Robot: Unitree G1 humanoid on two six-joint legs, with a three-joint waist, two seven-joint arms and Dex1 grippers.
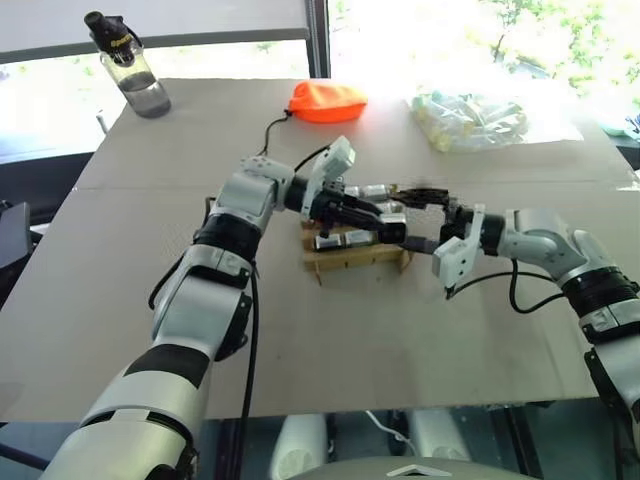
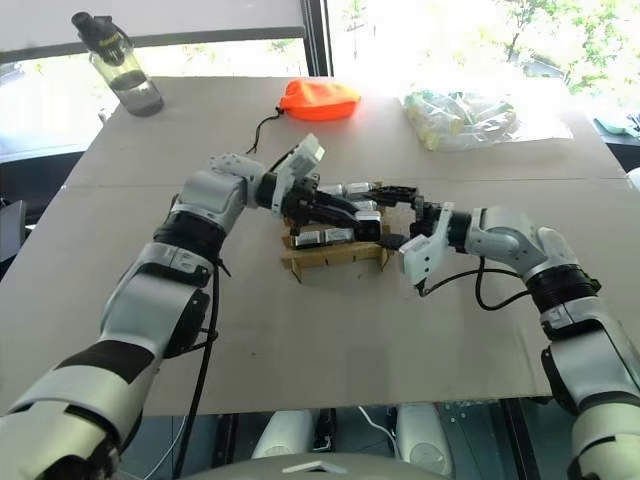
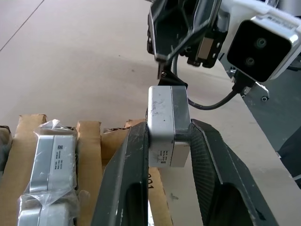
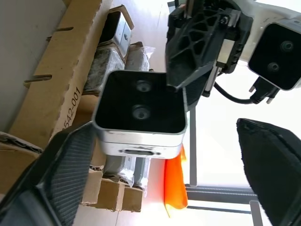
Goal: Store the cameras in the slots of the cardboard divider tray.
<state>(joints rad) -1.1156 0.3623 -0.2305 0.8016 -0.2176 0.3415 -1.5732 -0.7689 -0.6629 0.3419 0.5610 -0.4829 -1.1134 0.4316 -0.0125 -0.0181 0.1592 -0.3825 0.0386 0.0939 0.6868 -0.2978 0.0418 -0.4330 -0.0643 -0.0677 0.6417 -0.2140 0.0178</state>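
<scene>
My right gripper needs to move away before I lower the camera in my left gripper point(image 4: 141, 113) into the front slot point(image 4: 86, 109), because the camera sits among my right fingers.
My left gripper point(image 3: 169, 129) is shut on a small silver-grey camera point(image 3: 168, 125), holding it by its two sides just above the right end of the cardboard divider tray point(image 1: 355, 258). The camera's black lens face point(image 4: 138, 106) points toward my right gripper point(image 1: 417, 217). That gripper is open, with its fingers spread wide on either side of the camera; one finger is close by the camera's edge. Other cameras point(image 3: 51, 160), wrapped in clear plastic, sit in the tray's slots.
An orange pouch point(image 1: 327, 101) lies at the back centre of the table. A clear bag of pale items point(image 1: 470, 115) is at the back right, and a water bottle point(image 1: 130, 65) at the back left corner. Bare tabletop point(image 1: 400, 330) lies in front of the tray.
</scene>
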